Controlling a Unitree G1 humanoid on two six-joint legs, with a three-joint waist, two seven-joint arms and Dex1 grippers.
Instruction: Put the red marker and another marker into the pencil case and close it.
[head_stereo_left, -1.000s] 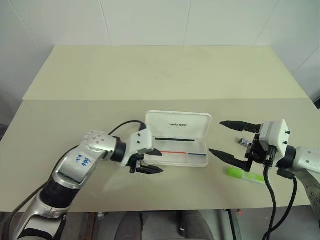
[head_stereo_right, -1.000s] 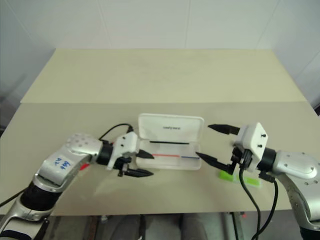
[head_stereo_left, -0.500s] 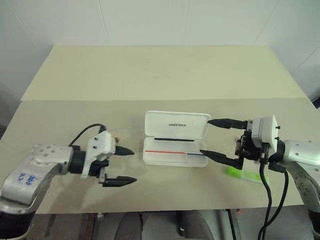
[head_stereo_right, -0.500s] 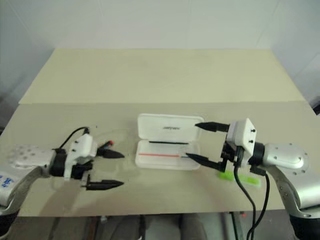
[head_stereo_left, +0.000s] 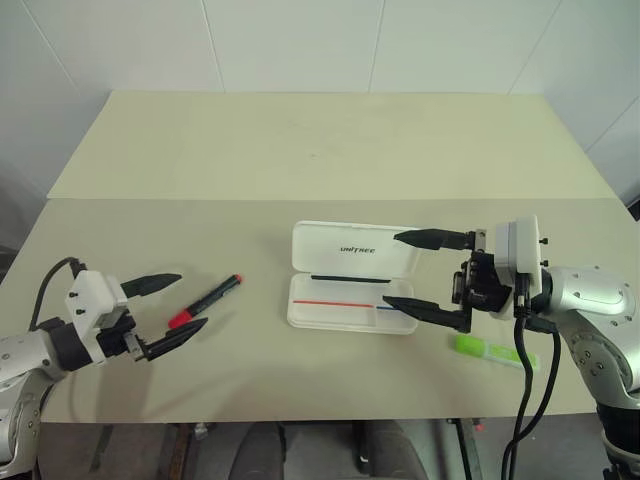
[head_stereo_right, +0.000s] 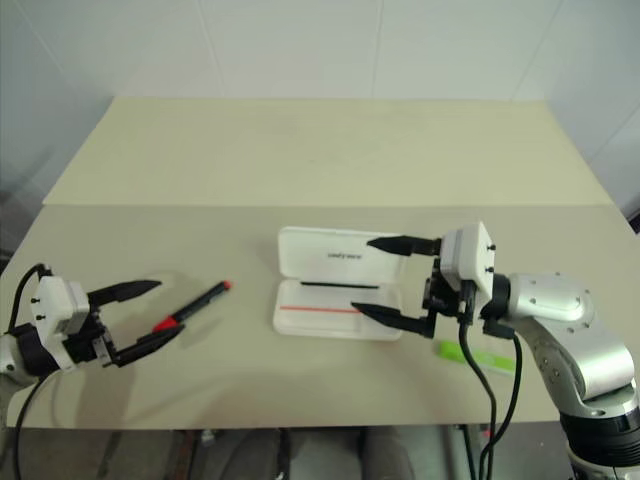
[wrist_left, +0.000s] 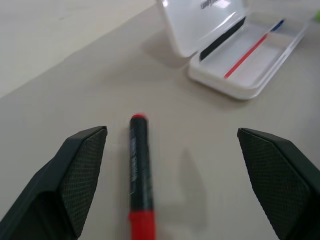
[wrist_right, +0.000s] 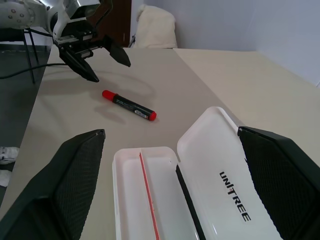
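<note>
The tray has a long channel (head_stereo_left: 340, 291) behind its red stripe, so the red marker (head_stereo_left: 207, 302) will come to rest flat along the channel when I lower the red marker inside.
The pencil case (head_stereo_left: 352, 250) stands open mid-table, its lid upright and its tray (head_stereo_left: 340, 315) showing a red and blue stripe. Left of it the red marker (head_stereo_left: 207, 301) lies flat on the table, also seen as the red marker (wrist_left: 139, 175) and the red marker (wrist_right: 129, 105). My left gripper (head_stereo_left: 193, 300) is open, its fingertips on either side of the marker's near red end. My right gripper (head_stereo_left: 391, 269) is open at the case's right end, one finger in front of the lid and one over the tray. The other marker (head_stereo_left: 495, 351), lime green, lies on the table below my right wrist.
The beige table (head_stereo_left: 320, 150) runs far back to a white wall, with a seam (head_stereo_left: 200, 199) across it behind the case. Its front edge (head_stereo_left: 300, 415) is close below both grippers. Black cables hang from both wrists.
My left arm has swung left, away from the case front, and its fingers have spread wider; the red marker, earlier covered by the arm, is now in plain sight. My right gripper has edged left over the case.
</note>
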